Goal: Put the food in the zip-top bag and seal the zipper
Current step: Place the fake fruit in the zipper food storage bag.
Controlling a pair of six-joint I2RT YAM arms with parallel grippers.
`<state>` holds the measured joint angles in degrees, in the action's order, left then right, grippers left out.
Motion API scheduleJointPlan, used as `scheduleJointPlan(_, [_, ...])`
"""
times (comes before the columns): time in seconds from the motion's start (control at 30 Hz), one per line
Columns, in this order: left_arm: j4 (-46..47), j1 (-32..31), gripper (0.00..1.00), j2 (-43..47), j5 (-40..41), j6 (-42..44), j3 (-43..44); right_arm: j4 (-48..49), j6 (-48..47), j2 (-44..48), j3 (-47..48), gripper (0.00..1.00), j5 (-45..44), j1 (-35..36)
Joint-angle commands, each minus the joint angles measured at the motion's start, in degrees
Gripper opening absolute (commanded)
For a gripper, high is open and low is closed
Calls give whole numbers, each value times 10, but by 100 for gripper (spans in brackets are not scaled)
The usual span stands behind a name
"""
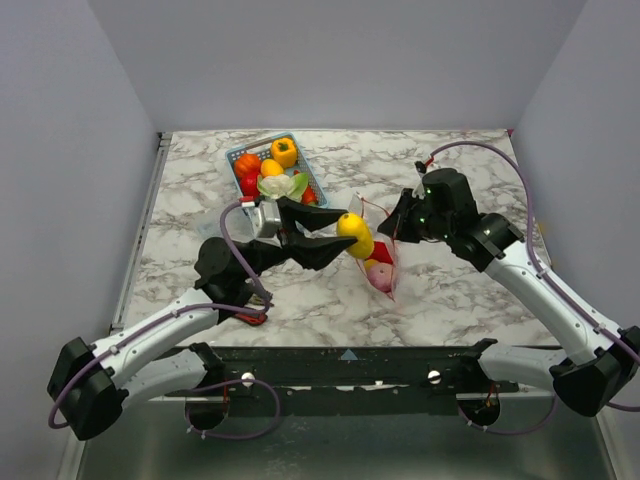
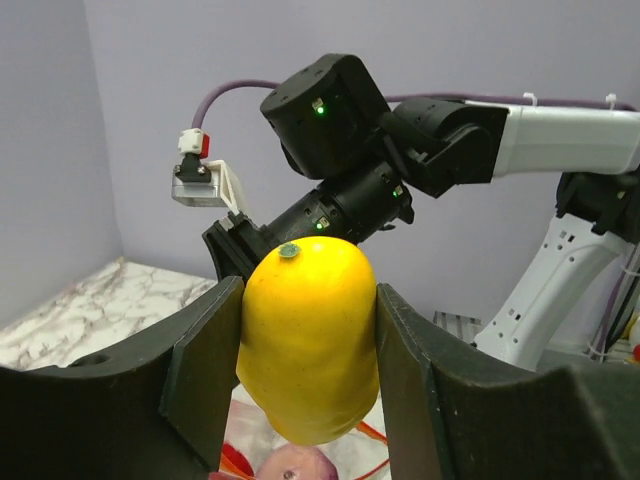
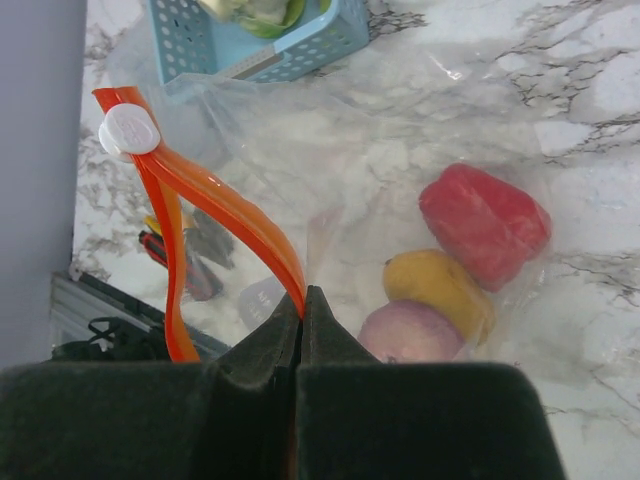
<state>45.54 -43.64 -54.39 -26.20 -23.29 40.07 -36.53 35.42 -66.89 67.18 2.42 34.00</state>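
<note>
The orange-red zipper is spread open beside the yellow toy fruit (image 1: 355,235), so my left gripper should continue going into the bag's opening (image 1: 380,250) and let go of the fruit inside.
My left gripper (image 1: 343,236) is shut on a yellow toy fruit (image 2: 310,340) and holds it in the air just above the open mouth of the zip-top bag (image 1: 386,268). The clear bag lies at mid-table with a red piece (image 3: 485,225), a yellow-orange piece (image 3: 440,290) and a pale purple piece (image 3: 410,332) inside. My right gripper (image 3: 302,296) is shut on the orange-red zipper (image 3: 225,205) and lifts one side of the mouth. The zipper's white slider (image 3: 129,131) sits at the strip's far end. More food fills the blue basket (image 1: 240,152).
The blue basket (image 3: 330,35) stands at the back left, close behind the bag. A red-handled tool (image 1: 250,318) lies under my left arm near the front edge. Grey walls close in the marble table (image 1: 480,170) on three sides.
</note>
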Motion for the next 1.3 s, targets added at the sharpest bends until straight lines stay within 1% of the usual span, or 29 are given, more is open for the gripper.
scheduleJointPlan(0.0, [196, -30, 0, -63, -21, 62, -50, 4, 23, 11, 21, 0, 45, -2])
scheduleJointPlan(0.1, [332, -37, 0, -119, -46, 67, -73, 7, 27, 14, 20, 0, 43, -2])
scheduleJointPlan(0.17, [396, -41, 0, -151, -41, 79, -89, 10, 30, 15, 20, 0, 47, -3])
scheduleJointPlan(0.2, [409, -42, 0, -163, -37, 81, -91, 11, 31, 15, 19, 0, 49, -2])
scheduleJointPlan(0.23, [403, -43, 0, -171, -39, 87, -90, 11, 32, 16, 18, 0, 49, -3])
scheduleJointPlan(0.3, [354, -49, 0, -172, -37, 120, -81, 11, 33, 18, 17, 0, 48, -2])
scheduleJointPlan(0.37, [309, -60, 1, -168, -11, 159, -78, 11, 34, 23, 14, 0, 47, -2])
scheduleJointPlan(0.43, [296, -63, 6, -167, 23, 177, -86, 11, 34, 27, 11, 0, 44, -3])
scheduleJointPlan(0.47, [293, -63, 11, -165, 37, 187, -91, 11, 33, 29, 10, 0, 42, -2])
scheduleJointPlan(0.53, [283, -63, 29, -164, 60, 196, -98, 10, 32, 30, 9, 0, 38, -2])
scheduleJointPlan(0.57, [269, -63, 44, -164, 58, 204, -96, 10, 32, 30, 8, 0, 38, -2])
scheduleJointPlan(0.6, [241, -63, 52, -163, 53, 210, -91, 10, 33, 30, 8, 0, 38, -3])
scheduleJointPlan(0.67, [203, -64, 64, -160, 67, 213, -82, 10, 33, 29, 10, 0, 38, -2])
scheduleJointPlan(0.7, [200, -63, 67, -159, 75, 213, -84, 11, 34, 29, 11, 0, 38, -2])
scheduleJointPlan(0.73, [205, -64, 76, -157, 78, 211, -87, 11, 33, 28, 12, 0, 37, -3])
scheduleJointPlan(0.77, [207, -64, 96, -157, 80, 205, -88, 11, 34, 29, 14, 0, 36, -3])
scheduleJointPlan(0.8, [203, -64, 99, -156, 80, 202, -87, 11, 33, 28, 14, 0, 35, -3])
scheduleJointPlan(0.93, [151, -64, 99, -142, 65, 181, -70, 11, 31, 27, 14, 0, 28, -3])
scheduleJointPlan(1.0, [139, -64, 98, -129, 65, 169, -69, 8, 29, 27, 14, 0, 22, -3])
scheduleJointPlan(1.1, [97, -63, 96, -101, 69, 157, -62, 1, 24, 27, 15, 1, 10, -2])
scheduleJointPlan(1.27, [-13, -62, 95, -49, 112, 121, -35, -12, 12, 34, 12, 1, -34, -2])
